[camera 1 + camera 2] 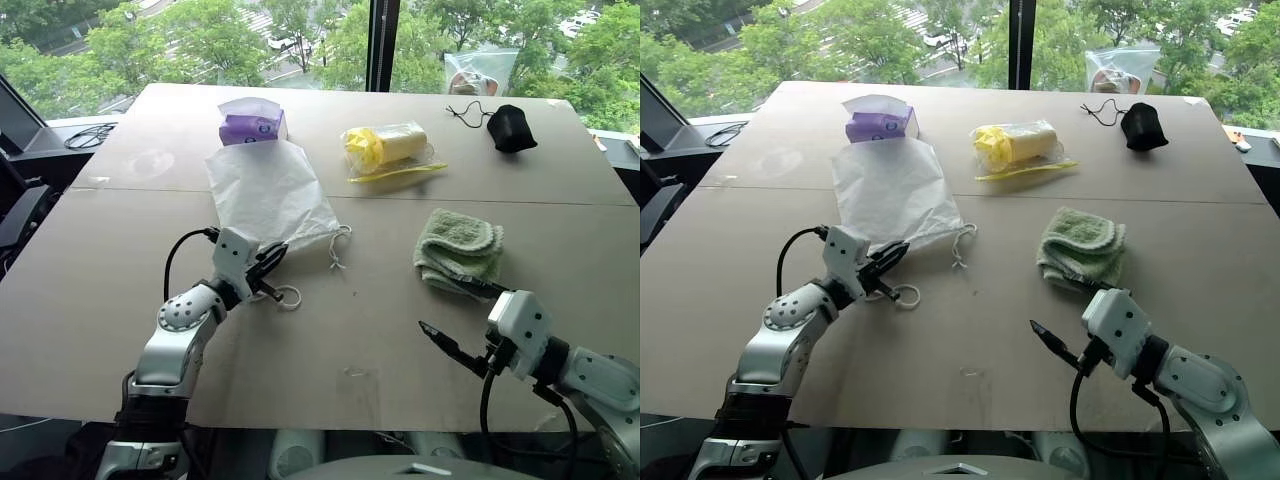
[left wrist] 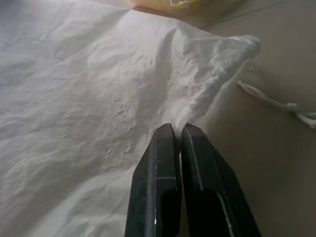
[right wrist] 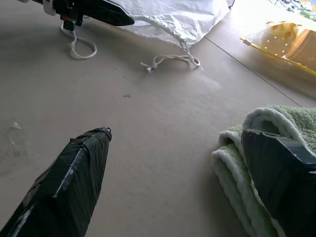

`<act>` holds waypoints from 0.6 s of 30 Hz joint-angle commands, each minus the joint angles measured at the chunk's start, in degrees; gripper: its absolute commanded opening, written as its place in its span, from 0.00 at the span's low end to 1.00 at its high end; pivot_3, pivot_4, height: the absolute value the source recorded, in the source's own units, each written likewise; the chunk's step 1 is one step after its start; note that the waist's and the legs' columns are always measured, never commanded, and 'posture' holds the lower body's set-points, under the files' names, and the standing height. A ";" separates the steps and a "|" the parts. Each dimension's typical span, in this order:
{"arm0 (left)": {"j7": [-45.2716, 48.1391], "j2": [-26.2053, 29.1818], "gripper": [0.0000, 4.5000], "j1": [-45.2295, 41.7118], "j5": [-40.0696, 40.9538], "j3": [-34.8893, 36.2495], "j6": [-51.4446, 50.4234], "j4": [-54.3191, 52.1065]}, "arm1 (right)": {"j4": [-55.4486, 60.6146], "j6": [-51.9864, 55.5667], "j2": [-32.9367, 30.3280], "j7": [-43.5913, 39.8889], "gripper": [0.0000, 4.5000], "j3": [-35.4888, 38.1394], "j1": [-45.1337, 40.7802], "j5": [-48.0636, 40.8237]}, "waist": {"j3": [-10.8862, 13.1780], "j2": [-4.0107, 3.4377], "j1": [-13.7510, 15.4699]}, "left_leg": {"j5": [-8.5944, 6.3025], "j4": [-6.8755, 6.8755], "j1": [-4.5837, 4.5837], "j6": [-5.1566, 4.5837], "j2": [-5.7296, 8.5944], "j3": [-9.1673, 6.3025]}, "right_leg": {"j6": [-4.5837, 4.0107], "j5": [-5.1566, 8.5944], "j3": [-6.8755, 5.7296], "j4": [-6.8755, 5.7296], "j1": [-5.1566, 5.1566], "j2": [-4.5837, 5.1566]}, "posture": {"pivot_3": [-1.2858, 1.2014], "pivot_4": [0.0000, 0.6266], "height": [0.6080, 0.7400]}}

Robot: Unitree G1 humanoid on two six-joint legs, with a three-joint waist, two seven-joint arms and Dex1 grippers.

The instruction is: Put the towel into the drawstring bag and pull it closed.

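Note:
The light-green towel (image 1: 460, 246) is folded in thick stacked layers (image 3: 234, 165), so it will stay a tight bundle when I carry it into the drawstring bag.
The drawstring bag (image 1: 270, 195) lies flat on the table's left half, white and thin, with its mouth edge toward me and its knotted cords (image 1: 338, 250) trailing to the right. My left gripper (image 1: 272, 258) is shut on the bag's near edge; the left wrist view shows fabric (image 2: 98, 98) pinched between the closed fingertips. The light-green towel (image 1: 460, 250) sits folded on the right. My right gripper (image 1: 445, 305) stands open just in front of the towel, one finger (image 3: 276, 168) at its near edge and the other (image 3: 79, 168) over bare table.
A purple tissue pack (image 1: 252, 125) sits just behind the bag. A yellow item in clear plastic (image 1: 390, 148) lies at the back centre and a black pouch (image 1: 512, 128) at the back right. A cord loop (image 1: 288, 296) lies under my left gripper.

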State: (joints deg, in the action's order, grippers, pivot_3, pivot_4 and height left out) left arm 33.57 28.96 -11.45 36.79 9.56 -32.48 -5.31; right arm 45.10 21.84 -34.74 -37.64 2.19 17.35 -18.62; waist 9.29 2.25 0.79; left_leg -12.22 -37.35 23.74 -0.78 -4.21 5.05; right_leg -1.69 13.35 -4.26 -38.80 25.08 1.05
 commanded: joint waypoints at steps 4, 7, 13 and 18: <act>-9.17 5.50 0.02 -6.77 38.13 11.47 -37.61 0.66 | 1.02 1.71 2.07 2.30 1.00 2.58 -0.94 -4.16 | 0.01 0.01 -0.13 | 0.00 -0.01 -0.04 0.00 0.02 -0.03 | 0.00 0.00 0.01 0.01 -0.05 -0.01 | 0.52 0.24 1.00; -17.98 5.68 0.02 -8.90 48.17 12.93 -41.83 2.64 | -0.02 1.84 3.21 5.48 1.00 3.16 -2.10 -1.63 | 0.01 0.02 -0.10 | 0.00 -0.01 -0.05 0.00 0.03 -0.05 | 0.00 0.00 0.03 -0.01 -0.06 0.01 | 0.52 0.24 1.00; -37.90 3.59 0.02 -14.97 64.64 9.37 -37.01 6.12 | -4.30 16.20 5.54 10.28 1.00 11.18 -9.76 -16.88 | 0.01 0.08 0.09 | 0.01 -0.13 -0.16 0.00 0.08 -0.20 | 0.00 -0.01 -0.06 -0.03 -0.34 0.08 | 0.52 0.24 1.00; -46.24 0.10 0.02 -17.36 69.79 6.95 -31.00 4.55 | -11.53 29.09 5.00 20.54 1.00 17.33 -22.64 -21.52 | 0.01 0.08 -0.04 | 0.01 -0.12 -0.16 -0.01 0.17 -0.13 | -0.01 -0.02 0.04 -0.02 -0.35 0.09 | 0.52 0.24 1.00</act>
State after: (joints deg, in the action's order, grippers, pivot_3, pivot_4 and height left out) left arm -10.99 28.78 -27.74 104.00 16.17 -65.39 1.32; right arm 33.82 48.29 -29.19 -19.15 17.48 -4.31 -38.29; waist 9.30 2.33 0.75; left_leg -12.22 -37.47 23.58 -0.78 -4.04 4.90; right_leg -1.71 13.34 -4.23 -38.82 24.73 1.12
